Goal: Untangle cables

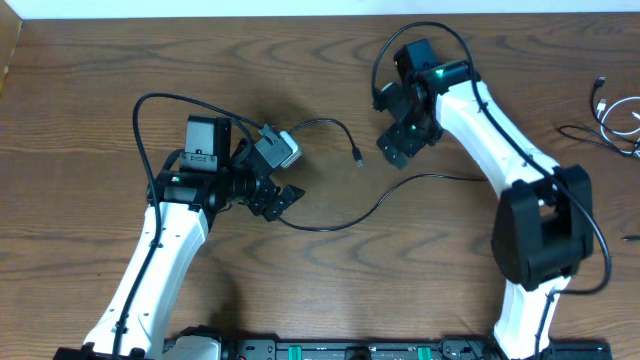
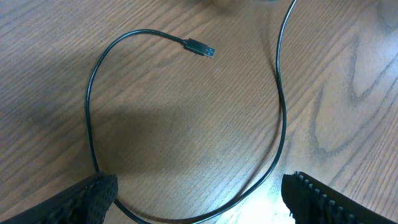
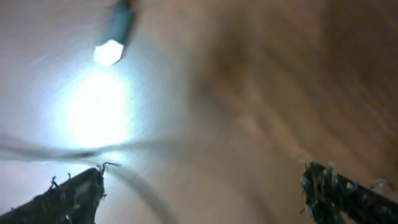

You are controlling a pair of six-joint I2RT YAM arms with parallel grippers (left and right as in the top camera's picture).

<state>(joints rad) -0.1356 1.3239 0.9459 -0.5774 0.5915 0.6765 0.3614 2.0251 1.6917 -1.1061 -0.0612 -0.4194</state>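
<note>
The black cable is lying in an open curve with its plug loose, so all of the cable will follow along when I pull it away.
A thin black cable lies on the wooden table. Its plug end sits between the two arms, and its other stretch runs right toward the right arm's forearm. My left gripper is open and over the cable's curve. In the left wrist view the cable loops between the open fingers, with the plug ahead. My right gripper is open just right of the plug. Its wrist view is blurred, showing open fingers and a plug at upper left. More cables, one white, lie at the far right.
The table's far edge meets a white wall at the top. The right arm's forearm passes over the cable's right stretch. Thicker black arm wires arc near both wrists. A black rail runs along the table's front edge.
</note>
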